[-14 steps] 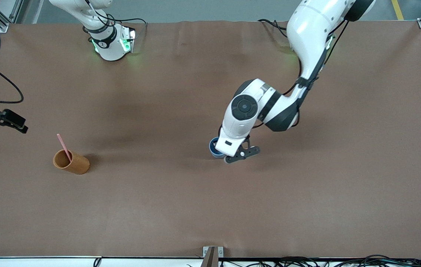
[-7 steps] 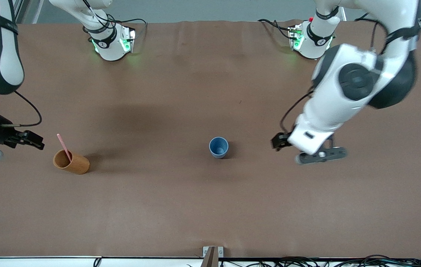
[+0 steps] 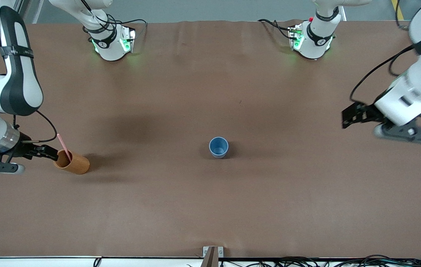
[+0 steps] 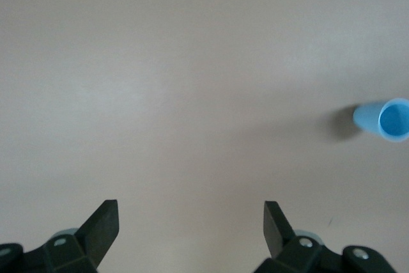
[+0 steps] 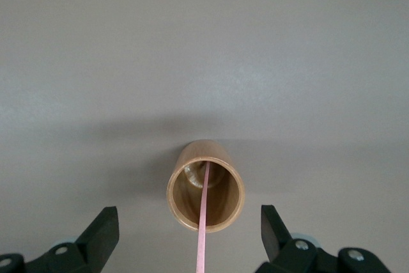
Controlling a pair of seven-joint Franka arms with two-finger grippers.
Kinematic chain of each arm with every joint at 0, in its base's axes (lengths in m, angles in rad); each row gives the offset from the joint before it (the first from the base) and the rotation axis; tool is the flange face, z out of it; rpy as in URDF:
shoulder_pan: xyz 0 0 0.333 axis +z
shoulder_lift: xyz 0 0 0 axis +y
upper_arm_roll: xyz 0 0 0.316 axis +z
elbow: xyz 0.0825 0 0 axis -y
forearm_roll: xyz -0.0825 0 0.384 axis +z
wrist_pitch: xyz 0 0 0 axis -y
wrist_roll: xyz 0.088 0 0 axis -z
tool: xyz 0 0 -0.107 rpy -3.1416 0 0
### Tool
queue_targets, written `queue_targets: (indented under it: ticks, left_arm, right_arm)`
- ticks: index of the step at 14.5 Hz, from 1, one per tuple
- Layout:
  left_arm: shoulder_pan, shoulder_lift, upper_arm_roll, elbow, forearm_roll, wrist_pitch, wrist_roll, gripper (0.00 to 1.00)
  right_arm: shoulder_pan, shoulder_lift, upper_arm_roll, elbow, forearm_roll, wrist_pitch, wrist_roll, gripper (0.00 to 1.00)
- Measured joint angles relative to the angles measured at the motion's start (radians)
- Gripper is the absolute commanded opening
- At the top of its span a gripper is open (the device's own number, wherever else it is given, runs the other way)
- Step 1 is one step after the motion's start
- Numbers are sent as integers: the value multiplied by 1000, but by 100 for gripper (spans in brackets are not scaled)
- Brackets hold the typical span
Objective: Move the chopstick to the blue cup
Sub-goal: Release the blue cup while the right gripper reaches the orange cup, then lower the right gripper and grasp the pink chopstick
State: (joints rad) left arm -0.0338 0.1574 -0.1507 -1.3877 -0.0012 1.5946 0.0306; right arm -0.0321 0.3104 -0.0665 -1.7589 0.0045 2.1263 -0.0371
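I need to lower my right gripper a little and bring it back toward my base, since its fingers are still high above the orange-brown cup's rim (image 3: 64,160) and not yet around the chopstick, and then pinch the pink chopstick (image 3: 59,136) close to its top end.
The pink chopstick (image 3: 63,146) stands leaning in an orange-brown cup (image 3: 71,162) toward the right arm's end of the table. My right gripper (image 3: 52,153) is open high above that cup's rim. In the right wrist view the chopstick (image 5: 202,231) rises out of the cup (image 5: 206,190) and only appears to pass between the spread fingers of the right gripper (image 5: 190,229), which are not yet around it. The blue cup (image 3: 218,147) stands upright and empty at mid-table. My left gripper (image 3: 345,118) hangs open over the left arm's end of the table, well apart from the blue cup (image 4: 387,119); nothing sits in the left gripper (image 4: 190,223).
Both arm bases (image 3: 112,42) (image 3: 310,40) stand at the table's edge farthest from the front camera. A small metal bracket (image 3: 211,253) and loose cables (image 3: 307,261) line the nearest edge. Brown mat (image 3: 210,204) covers the whole table.
The left gripper opened, left the blue cup standing at mid-table and swung away toward its own end. The right gripper moved in to the orange-brown cup and the chopstick.
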Motion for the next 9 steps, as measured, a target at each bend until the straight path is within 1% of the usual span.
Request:
queue_targets:
  ticks: [1,4,6,7,9]
  left_arm:
    - [5,-47,1,-24,0,-26,27,100]
    - [-1,-200,1,-144,0,-48,43,100]
    - [-6,-248,2,-194,0,-47,43,100]
    - [-10,-251,8,-203,0,-46,43,100]
    - [-31,-242,39,-206,0,-41,43,100]
  right_arm:
    - [0,2,0,-13,0,0,0,95]
    - [-1,-16,-1,-69,0,0,0,87]
    - [-1,-65,-1,-136,0,-1,0,82]
    - [0,-97,-1,-174,0,-1,0,76]
    - [-1,-162,-1,-242,0,-6,0,59]
